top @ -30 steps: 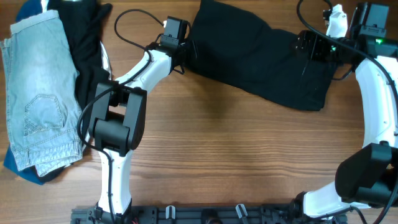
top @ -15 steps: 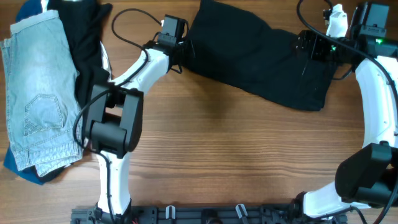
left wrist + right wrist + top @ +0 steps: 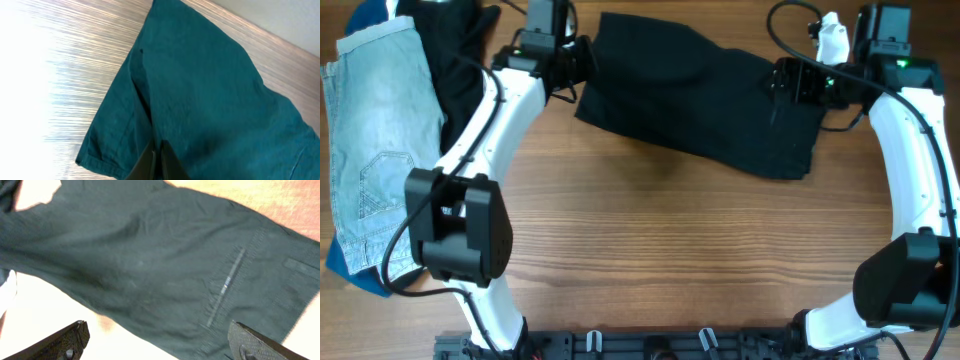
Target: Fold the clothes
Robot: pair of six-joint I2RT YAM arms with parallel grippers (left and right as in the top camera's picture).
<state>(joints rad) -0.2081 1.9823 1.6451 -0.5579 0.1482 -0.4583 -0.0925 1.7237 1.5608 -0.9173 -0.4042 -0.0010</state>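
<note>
The dark garment lies bunched with only one end in my left gripper, so next my right gripper pinches the opposite near corner before both shake it out.
A dark garment with a zip fly lies spread across the far middle of the wooden table. My left gripper is shut on the garment's left edge; in the left wrist view its fingers pinch the cloth near a hemmed corner. My right gripper hangs over the garment's right part. In the right wrist view its gripper stands wide open, and the cloth and zip lie beneath and beyond the jaws, with nothing gripped.
A pile of clothes lies at the table's left edge: light denim jeans, a black garment and blue cloth under them. Bare wood stretches along the front of the table.
My left gripper has shut on the garment's left edge and pulled it leftward toward the pile. The whole garment has shifted left, and my right gripper has moved left with it.
</note>
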